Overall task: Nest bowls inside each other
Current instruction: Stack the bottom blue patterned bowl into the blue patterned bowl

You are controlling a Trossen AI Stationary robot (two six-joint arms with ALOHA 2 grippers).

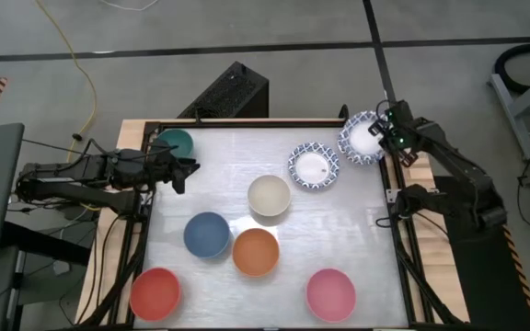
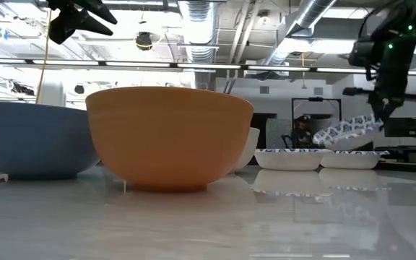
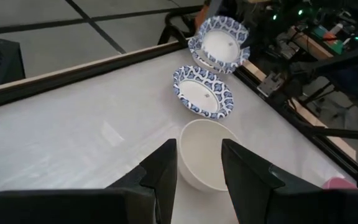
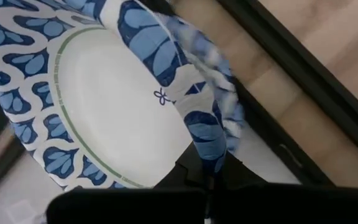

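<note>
My right gripper needs to level the held patterned bowl (image 2: 350, 131), which hangs tilted above the second patterned bowl. I should first lower it inside and then grip its rim (image 4: 201, 126) again.
My right gripper (image 1: 387, 136) is shut on a white bowl with a blue-patterned rim (image 1: 361, 138) at the table's far right corner. The bowl hangs tilted (image 2: 344, 131) above a second patterned bowl (image 2: 349, 159). A third patterned bowl (image 1: 314, 166) rests on its base just left of them. The cream bowl (image 1: 270, 196), blue bowl (image 1: 207, 233), orange bowl (image 1: 256, 251), red bowl (image 1: 155, 292) and pink bowl (image 1: 330, 292) stand apart on the table. My left gripper (image 1: 189, 172) hovers open at the left side, beside the teal bowl (image 1: 175, 142), with nothing between its fingers (image 3: 166, 163). My right gripper pinches the patterned bowl's rim (image 4: 208, 144) between its two fingers, on the side toward the table's right edge. The fingers slant down from above. The bowl is lifted clear and tilted, its hollow facing the wrist camera, and the rim looks crumpled beside the fingers.
A dark frame rail (image 1: 396, 198) runs along the table's right edge, close to my right arm. Bare tabletop lies between the teal bowl and the patterned bowls (image 1: 237, 152). A person shows far behind the table (image 2: 303, 130).
</note>
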